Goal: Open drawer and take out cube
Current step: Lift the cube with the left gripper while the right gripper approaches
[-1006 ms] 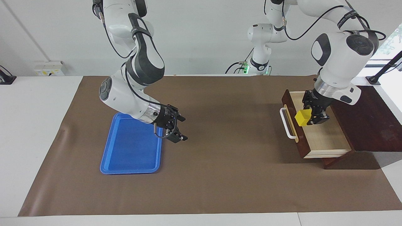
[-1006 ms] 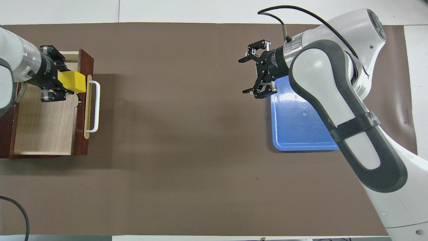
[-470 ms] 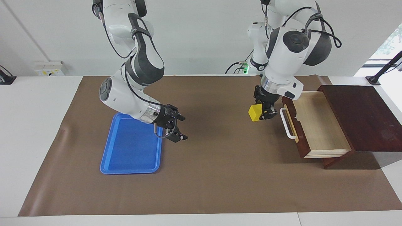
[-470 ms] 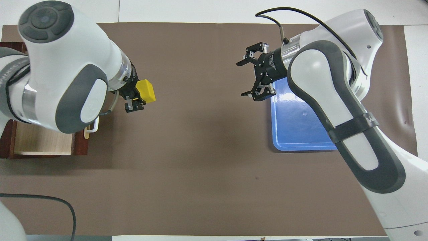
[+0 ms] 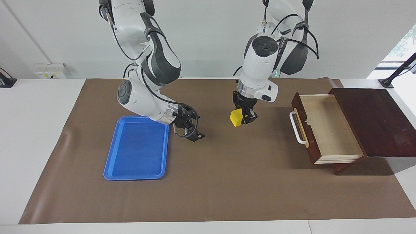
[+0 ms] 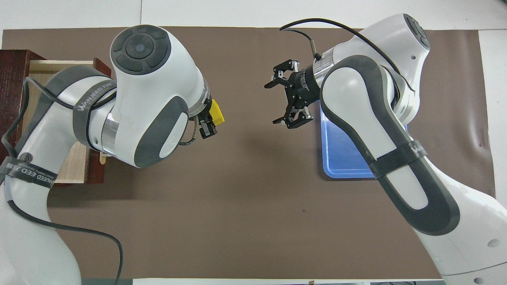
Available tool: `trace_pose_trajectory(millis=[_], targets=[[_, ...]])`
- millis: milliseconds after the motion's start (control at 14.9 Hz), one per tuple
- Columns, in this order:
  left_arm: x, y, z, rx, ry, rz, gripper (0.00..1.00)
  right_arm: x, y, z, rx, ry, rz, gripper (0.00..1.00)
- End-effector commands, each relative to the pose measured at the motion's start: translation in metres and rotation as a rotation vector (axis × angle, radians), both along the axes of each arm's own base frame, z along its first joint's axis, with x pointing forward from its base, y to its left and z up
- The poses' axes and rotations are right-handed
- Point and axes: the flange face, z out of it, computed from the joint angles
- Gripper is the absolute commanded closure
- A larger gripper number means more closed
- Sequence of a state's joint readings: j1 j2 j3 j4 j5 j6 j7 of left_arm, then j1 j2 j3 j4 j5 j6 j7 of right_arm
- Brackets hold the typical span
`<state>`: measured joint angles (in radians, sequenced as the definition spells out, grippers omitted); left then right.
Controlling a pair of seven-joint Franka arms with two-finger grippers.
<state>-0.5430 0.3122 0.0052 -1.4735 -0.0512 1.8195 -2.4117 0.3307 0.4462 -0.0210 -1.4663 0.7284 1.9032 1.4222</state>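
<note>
My open right gripper should grab the cube's exposed end (image 6: 217,113), because my left gripper is holding the yellow cube away from the blue tray (image 5: 136,150) on my right gripper's side.
The yellow cube (image 5: 235,117) is held in my left gripper (image 5: 241,119), up in the air over the brown mat between the drawer and the blue tray. In the overhead view the cube (image 6: 217,113) shows at the left gripper (image 6: 209,126), partly under the arm. The drawer (image 5: 328,130) of the dark reddish-brown box stands pulled open, its pale interior empty, its white handle (image 5: 296,128) toward the table's middle. In the overhead view the left arm covers most of the drawer (image 6: 59,66). My right gripper (image 5: 191,132) is open and empty over the mat beside the tray; it also shows in the overhead view (image 6: 278,101).
A flat blue tray (image 5: 136,149) lies empty on the mat toward the right arm's end; the right arm covers part of it in the overhead view (image 6: 340,158). The brown mat (image 5: 227,182) covers most of the table.
My left gripper has lifted the cube out of the drawer and carried it over the mat toward the table's middle. My right gripper has shifted slightly toward the middle, still open.
</note>
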Motion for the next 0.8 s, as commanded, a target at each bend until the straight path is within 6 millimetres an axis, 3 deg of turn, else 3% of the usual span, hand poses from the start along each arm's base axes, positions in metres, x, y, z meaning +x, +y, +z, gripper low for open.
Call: trace_pose_trajectory(millis=[0, 402, 604, 738], targets=[[0.01, 0.0, 0.002, -0.021, -0.013, 0.034, 1.0, 0.003, 0.014, 0.0, -0.007, 0.01, -0.017, 0.03], [0.011, -0.001, 0.003, -0.015, -0.03, 0.029, 1.0, -0.009, 0.041, 0.002, -0.02, 0.0, 0.02, 0.04], [0.009, -0.004, 0.001, -0.005, -0.035, 0.019, 1.0, -0.007, 0.04, -0.001, -0.046, -0.024, 0.036, 0.04], [0.006, -0.007, 0.0, 0.003, -0.033, 0.011, 1.0, 0.007, 0.047, 0.004, -0.061, -0.036, 0.07, 0.06]])
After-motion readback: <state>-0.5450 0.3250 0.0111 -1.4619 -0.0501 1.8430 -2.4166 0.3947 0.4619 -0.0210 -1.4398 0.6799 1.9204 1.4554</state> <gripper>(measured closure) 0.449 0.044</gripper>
